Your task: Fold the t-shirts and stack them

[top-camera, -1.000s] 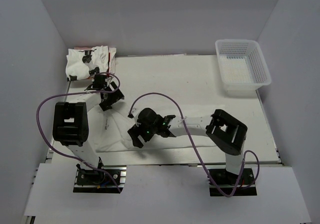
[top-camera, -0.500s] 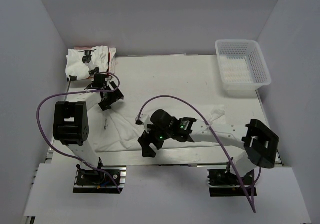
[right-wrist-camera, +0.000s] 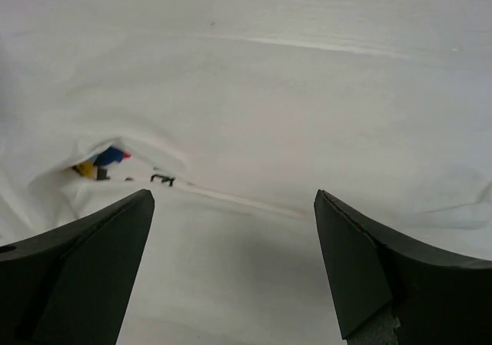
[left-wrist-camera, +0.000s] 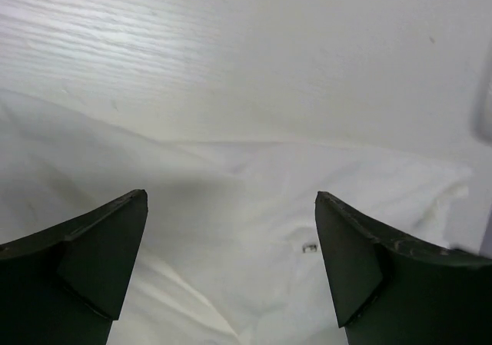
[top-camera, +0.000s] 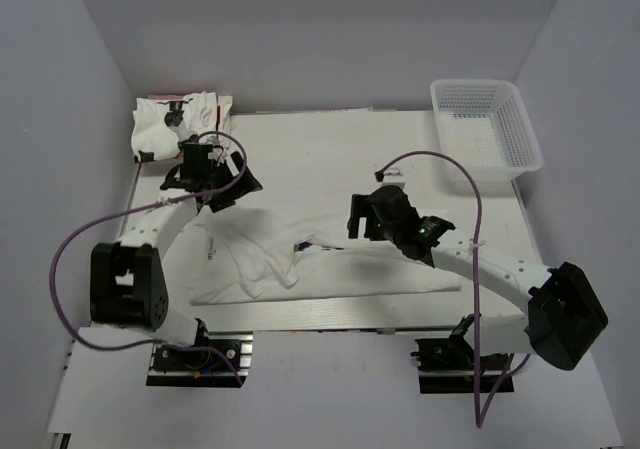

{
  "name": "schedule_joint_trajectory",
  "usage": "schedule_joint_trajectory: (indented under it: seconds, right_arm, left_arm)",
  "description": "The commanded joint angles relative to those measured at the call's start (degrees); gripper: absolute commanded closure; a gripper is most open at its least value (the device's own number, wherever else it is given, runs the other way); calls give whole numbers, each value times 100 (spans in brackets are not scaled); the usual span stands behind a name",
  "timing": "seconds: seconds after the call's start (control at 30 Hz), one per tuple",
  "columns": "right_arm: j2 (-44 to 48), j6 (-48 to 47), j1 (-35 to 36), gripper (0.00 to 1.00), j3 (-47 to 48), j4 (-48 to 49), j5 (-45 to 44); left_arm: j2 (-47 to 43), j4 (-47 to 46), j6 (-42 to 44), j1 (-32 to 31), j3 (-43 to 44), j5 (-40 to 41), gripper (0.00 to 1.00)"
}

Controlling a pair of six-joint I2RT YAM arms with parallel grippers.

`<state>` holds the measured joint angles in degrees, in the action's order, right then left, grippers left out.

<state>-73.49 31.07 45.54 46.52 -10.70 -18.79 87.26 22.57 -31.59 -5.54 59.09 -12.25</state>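
Observation:
My two grippers should swing the t-shirt's end by my left gripper outward and my right gripper's end [top-camera: 440,277] toward my base before folding, because the white t-shirt [top-camera: 345,269] lies crosswise in front of me.
A white t-shirt [top-camera: 350,269] lies crumpled across the front of the table, with a raised fold near its middle. A bit of its colourful print [right-wrist-camera: 104,159] peeks from a crease in the right wrist view. My left gripper [top-camera: 240,184] is open and empty over the shirt's back left edge; the left wrist view [left-wrist-camera: 231,197] shows white cloth between its fingers. My right gripper [top-camera: 357,219] is open and empty over the shirt's back edge, with cloth below it in the right wrist view [right-wrist-camera: 234,194]. Folded t-shirts [top-camera: 175,124] with black and red prints sit at the back left.
A white plastic mesh basket [top-camera: 485,129] stands at the back right corner. The white table board [top-camera: 330,149] runs between the stack and the basket. Grey walls close in on three sides. Purple cables loop over both arms.
My right arm swung from the shirt's front left part back and right to mid-table. My left gripper moved slightly back and right. The shirt's middle is now bunched into a fold.

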Motion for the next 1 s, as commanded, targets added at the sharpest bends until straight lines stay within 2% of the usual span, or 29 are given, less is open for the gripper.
schedule_joint_trajectory:
  seconds: [0.0,0.1,0.13,0.3,0.4,0.47,0.7,0.8,0.97]
  right_arm:
    - [-68,365,-422,10,67,-38,-249]
    - [-551,225,-853,10,181,-186,-117]
    - [-848,181,-1002,10,512,-352,-117]
    - [-1964,48,-1476,10,1217,-942,16]
    - [-2168,171,-1731,10,1071,-1136,-29]
    - [-2169,154,-1846,10,973,-1154,-55]
    - [-1616,400,-2611,10,253,-1725,-906]
    - [-793,741,-3093,10,-186,-2015,-1065]
    - [447,883,-3420,10,-715,-2331,-1242]
  left_arm:
    - [-841,-383,-180,-254,-764,-602,0]
    - [-1036,-543,-251,-500,-1179,-656,0]
    - [-1036,-595,-312,-562,-1250,-595,0]
    - [-211,-596,-312,-826,-1444,-533,0]
    - [62,-403,-312,-826,-1444,72,0]
    - [168,-402,-312,-826,-1444,144,0]
    - [642,-341,-260,-721,-1567,442,0]
    - [844,-227,-260,-720,-1567,601,0]
    - [1055,-279,-260,-720,-1383,540,0]
